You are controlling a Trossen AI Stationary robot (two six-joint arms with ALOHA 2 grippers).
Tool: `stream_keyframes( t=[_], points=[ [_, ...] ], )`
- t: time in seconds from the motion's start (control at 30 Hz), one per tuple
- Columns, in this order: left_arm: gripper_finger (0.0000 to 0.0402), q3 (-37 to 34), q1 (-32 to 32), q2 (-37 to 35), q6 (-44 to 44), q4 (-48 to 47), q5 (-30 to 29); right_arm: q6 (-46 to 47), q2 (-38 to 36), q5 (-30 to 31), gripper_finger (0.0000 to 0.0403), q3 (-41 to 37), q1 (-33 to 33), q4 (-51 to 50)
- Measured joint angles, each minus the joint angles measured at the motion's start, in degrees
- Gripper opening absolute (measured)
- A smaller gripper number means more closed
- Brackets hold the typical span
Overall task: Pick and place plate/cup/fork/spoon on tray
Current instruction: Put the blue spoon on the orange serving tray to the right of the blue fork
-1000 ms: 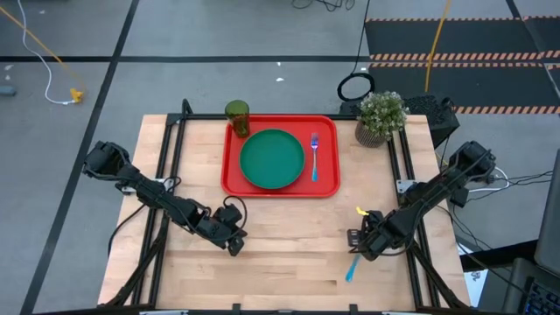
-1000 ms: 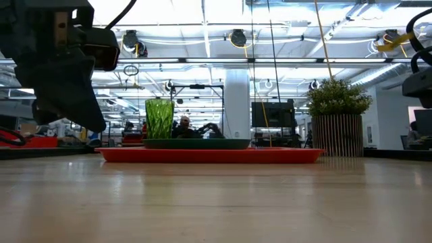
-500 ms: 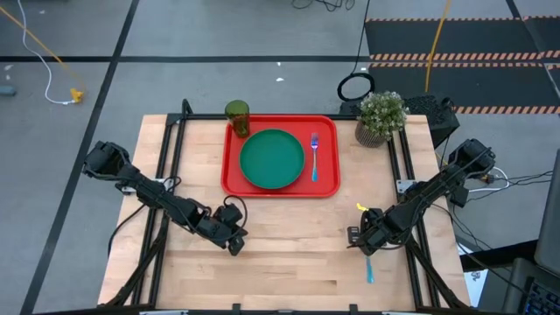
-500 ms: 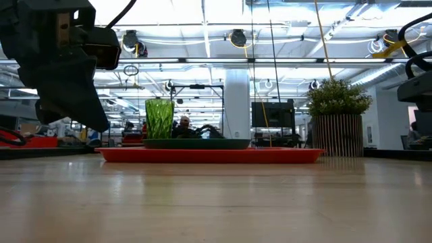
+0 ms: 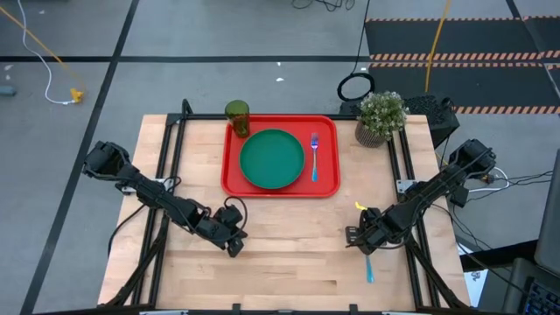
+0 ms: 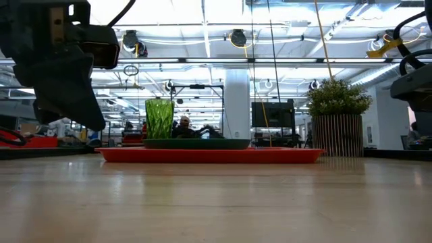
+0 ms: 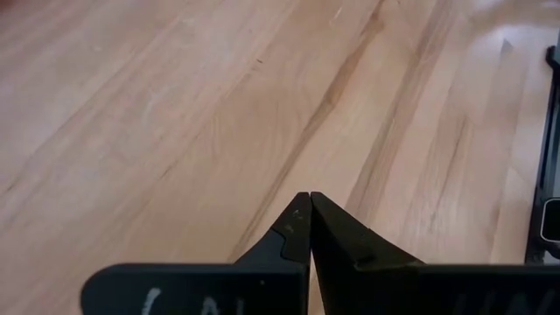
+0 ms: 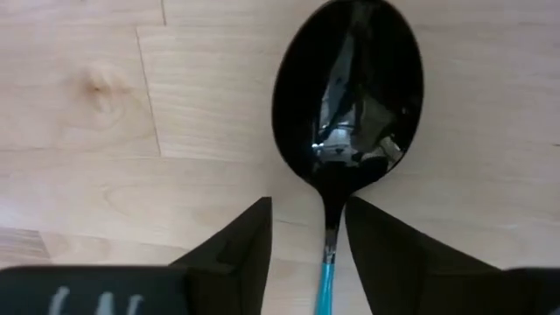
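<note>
The spoon's neck is much closer to one finger than to the other, so the robot's right gripper should open, center itself on the start of the spoon's blue handle, and close.
The red tray lies at the table's far middle. It carries the dark-green plate and, to the plate's right, the fork. The olive-green cup stands upright at the tray's far-left corner. The spoon lies flat on the table at the near right, and its blue handle points toward the near edge. My right gripper is open above it, its fingers astride the spoon's neck. My left gripper is shut and empty over bare wood at the near left. My right gripper comes from above, its fingers on either side of the spoon's neck, just behind the dark bowl. One finger stands close beside the neck, and I cannot tell whether it touches. The spoon lies flat on the table.
A potted plant stands at the far right corner, beside the tray. Black frame rails run along the table's left and right sides. Bare wood lies between the two grippers and the tray's near rim.
The spoon has turned on the table. Its handle pointed toward the near left and has swung toward the table's right edge, so it now points at the near edge. My right gripper has shifted slightly toward the table's left over it.
</note>
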Motion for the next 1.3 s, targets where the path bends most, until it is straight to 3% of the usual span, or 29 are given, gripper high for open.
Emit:
stream_keyframes(
  t=[0.2,0.73,1.3],
  points=[
    [0.0005,0.0,0.0,0.02,-0.48,-0.02,0.07,1.14,-0.05,-0.16,0.0147,0.1,1.99,-0.93],
    [0.0005,0.0,0.59,0.0,-0.17,-0.87,0.08,3.74,1.18,-2.59,0.0106,2.9,4.6,-3.79],
    [0.0005,0.0,6.72,0.02,2.88,-1.95,1.63,1.13,3.57,-2.44,0.0015,3.07,4.58,-2.97]
  ],
)
